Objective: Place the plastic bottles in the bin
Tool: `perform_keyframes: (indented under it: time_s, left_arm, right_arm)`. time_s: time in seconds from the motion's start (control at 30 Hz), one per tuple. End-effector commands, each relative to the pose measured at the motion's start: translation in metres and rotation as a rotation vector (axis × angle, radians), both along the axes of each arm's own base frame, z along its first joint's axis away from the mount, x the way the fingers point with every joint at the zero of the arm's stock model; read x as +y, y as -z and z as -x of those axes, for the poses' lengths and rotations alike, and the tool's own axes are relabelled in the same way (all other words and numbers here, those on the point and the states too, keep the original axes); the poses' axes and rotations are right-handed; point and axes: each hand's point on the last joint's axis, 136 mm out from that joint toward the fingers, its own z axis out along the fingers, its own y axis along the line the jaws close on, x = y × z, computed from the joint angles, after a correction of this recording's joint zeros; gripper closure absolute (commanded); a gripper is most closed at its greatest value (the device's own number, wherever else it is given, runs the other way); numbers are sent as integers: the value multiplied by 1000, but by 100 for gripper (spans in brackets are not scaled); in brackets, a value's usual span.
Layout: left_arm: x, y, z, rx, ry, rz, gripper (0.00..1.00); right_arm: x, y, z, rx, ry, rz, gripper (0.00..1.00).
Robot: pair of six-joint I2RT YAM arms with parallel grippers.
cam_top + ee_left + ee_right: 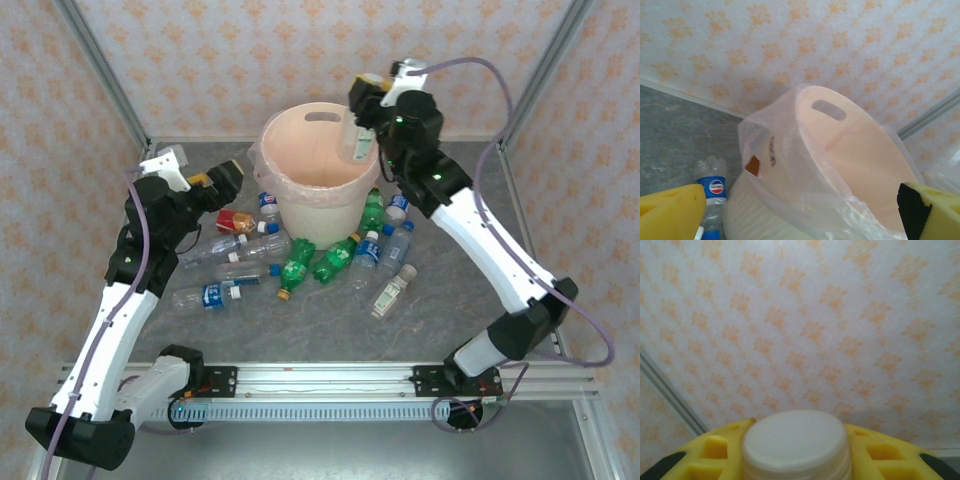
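The robot's right gripper has the pale bottle (pixel 357 140) hanging upright by its cap at the bin's rim, so it should continue over the bin's opening (pixel 314 150) and let go there.
The bin (pixel 318 205) is a cream bucket with a clear liner, standing at the back of the table. My right gripper (pixel 363 118) hangs over its right rim, shut on a pale plastic bottle (pixel 358 143) that dangles upright. In the right wrist view the bottle's white cap (pixel 795 440) sits clamped in the right gripper (pixel 795 457) between yellow fingers (pixel 707 457). My left gripper (pixel 226 180) stands open and empty just left of the bin. Its wrist view looks between the wide-apart yellow fingertips (pixel 670 214) at the bin (pixel 860 145) and liner (pixel 790 165).
Several bottles lie in front of the bin: green ones (pixel 297 262) (pixel 335 258), clear blue-labelled ones (pixel 212 295) (pixel 366 250), an orange-red labelled one (pixel 236 220) and a white-capped one (pixel 392 290). A blue-labelled bottle (pixel 715 187) lies by the bin's left side. Patterned walls enclose the table.
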Motion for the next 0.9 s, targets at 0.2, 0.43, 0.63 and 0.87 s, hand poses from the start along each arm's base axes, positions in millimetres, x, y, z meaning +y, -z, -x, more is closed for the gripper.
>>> perform_keyframes:
  time_s: [0.2, 0.43, 0.63, 0.87]
  left_arm:
    - [-12, -23, 27, -67, 72, -38, 1]
    - [-5, -24, 32, -66, 43, -64, 1]
    - [-7, -19, 29, -52, 51, -72, 1]
    - [-22, -9, 23, -24, 130, -75, 1]
  right_arm:
    - [64, 29, -9, 24, -63, 57, 65]
    - [84, 42, -11, 48, -88, 86, 54]
    - [74, 35, -7, 45, -56, 90, 24]
    - [50, 32, 4, 58, 4, 95, 14]
